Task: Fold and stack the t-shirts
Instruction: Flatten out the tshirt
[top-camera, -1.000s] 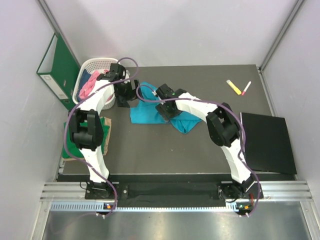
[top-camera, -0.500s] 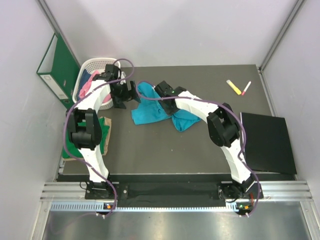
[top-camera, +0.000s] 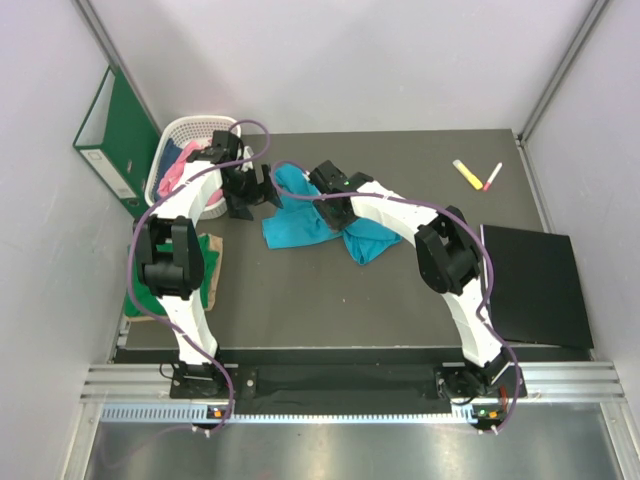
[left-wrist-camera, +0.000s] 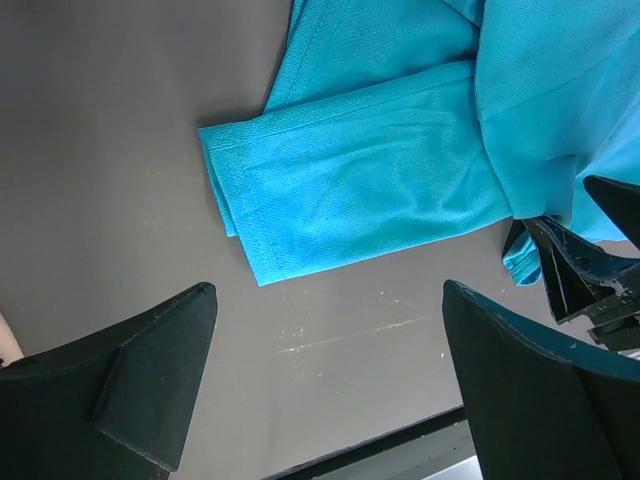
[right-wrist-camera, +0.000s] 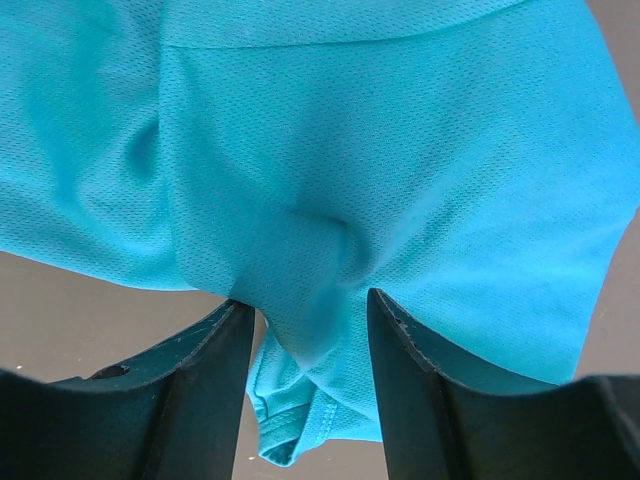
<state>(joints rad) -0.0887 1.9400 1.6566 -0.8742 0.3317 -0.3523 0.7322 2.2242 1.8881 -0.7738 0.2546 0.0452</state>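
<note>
The teal-blue t-shirt (top-camera: 299, 231) will spread wider but stay partly folded over itself when I pull it, because loose folds (left-wrist-camera: 492, 105) overlap next to the flat sleeve.
The teal-blue t-shirt (top-camera: 300, 226) lies crumpled on the dark table, between the two arms. My right gripper (top-camera: 319, 192) is over its far part, shut on a bunched fold of it (right-wrist-camera: 308, 310); teal cloth (right-wrist-camera: 400, 150) fills the right wrist view. My left gripper (top-camera: 257, 190) is open and empty just left of the shirt. In the left wrist view it (left-wrist-camera: 328, 300) hovers over bare table, with a flat sleeve (left-wrist-camera: 370, 160) just ahead. The pink shirt (top-camera: 175, 172) hangs in the basket. A green cloth (top-camera: 211, 247) shows partly under the left arm.
A white lattice basket (top-camera: 200, 122) stands at the far left, next to a green ring binder (top-camera: 110, 140). Two markers (top-camera: 467, 173) (top-camera: 492, 176) lie at the far right. A black board (top-camera: 535, 285) lies at the right edge.
My right gripper has moved toward the far left with the teal cloth, and the shirt's far corner has shifted with it. My left gripper has drawn back slightly from the shirt's left edge.
</note>
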